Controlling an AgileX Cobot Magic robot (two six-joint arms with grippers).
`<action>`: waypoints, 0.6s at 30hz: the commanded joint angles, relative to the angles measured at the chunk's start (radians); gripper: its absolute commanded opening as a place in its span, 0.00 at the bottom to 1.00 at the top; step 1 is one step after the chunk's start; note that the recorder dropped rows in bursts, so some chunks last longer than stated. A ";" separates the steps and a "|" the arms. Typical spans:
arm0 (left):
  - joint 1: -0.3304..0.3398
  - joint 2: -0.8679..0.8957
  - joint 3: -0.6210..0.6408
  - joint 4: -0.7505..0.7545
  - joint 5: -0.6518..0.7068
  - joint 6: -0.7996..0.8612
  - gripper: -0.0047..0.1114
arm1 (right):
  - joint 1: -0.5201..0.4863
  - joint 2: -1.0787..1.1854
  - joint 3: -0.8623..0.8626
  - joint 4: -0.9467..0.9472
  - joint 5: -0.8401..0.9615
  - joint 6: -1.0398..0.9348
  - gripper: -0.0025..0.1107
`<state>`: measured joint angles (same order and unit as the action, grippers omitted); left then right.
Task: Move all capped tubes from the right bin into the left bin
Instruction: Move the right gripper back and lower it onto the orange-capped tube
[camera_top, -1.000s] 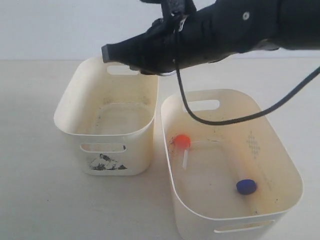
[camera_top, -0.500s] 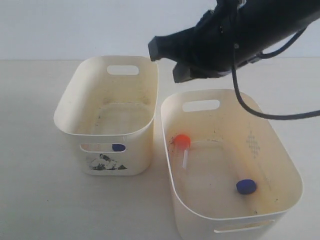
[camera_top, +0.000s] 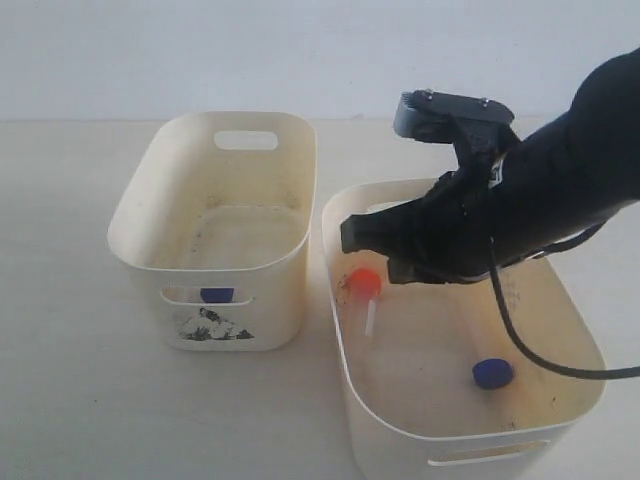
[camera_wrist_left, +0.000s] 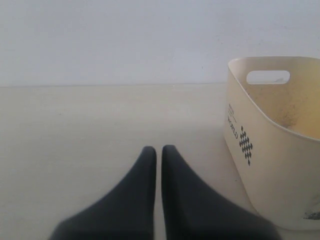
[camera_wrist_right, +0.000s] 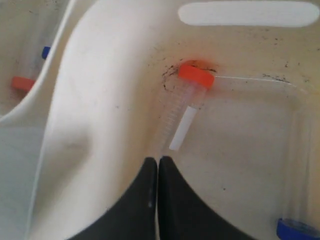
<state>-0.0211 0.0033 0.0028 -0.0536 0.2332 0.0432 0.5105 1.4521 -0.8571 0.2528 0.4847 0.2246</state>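
The orange-capped tube (camera_top: 367, 300) is clear of the blue-capped tube, so my right gripper keeps going down toward the orange-capped tube's white label (camera_top: 371, 318) until its fingers open there.
The right bin (camera_top: 560, 330) holds an orange-capped tube (camera_top: 364, 285) lying against its left wall and a blue-capped tube (camera_top: 492, 373) near its front. My right gripper (camera_top: 349, 236) hangs shut and empty over this bin's back left corner, above the orange-capped tube (camera_wrist_right: 186, 100). The left bin (camera_top: 140, 215), with the black drawing, shows a blue cap (camera_top: 216, 295) through its front slot. The right wrist view shows an orange cap (camera_wrist_right: 22, 83) and a blue cap (camera_wrist_right: 46, 51) inside it. My left gripper (camera_wrist_left: 158, 149) is shut over bare table.
The two bins stand side by side, nearly touching, on a pale table (camera_top: 60, 380). The left bin's printed side wall (camera_wrist_left: 260, 150) stands beside my left gripper. A black cable (camera_top: 520, 340) loops from the right arm over the right bin.
My right gripper swung from above the left bin to the right and down over the right bin. A blue-capped tube appeared in the left bin and shifted a little left.
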 joint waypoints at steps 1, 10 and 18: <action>0.001 -0.003 -0.003 0.002 -0.001 -0.008 0.08 | -0.004 0.051 0.009 0.035 -0.038 0.002 0.02; 0.001 -0.003 -0.003 0.002 -0.001 -0.008 0.08 | -0.072 0.168 0.009 0.302 -0.021 -0.260 0.02; 0.001 -0.003 -0.003 0.002 -0.001 -0.008 0.08 | -0.132 0.245 0.006 0.522 0.035 -0.561 0.02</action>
<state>-0.0211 0.0033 0.0028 -0.0536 0.2332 0.0432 0.3899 1.6758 -0.8524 0.7351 0.5236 -0.2654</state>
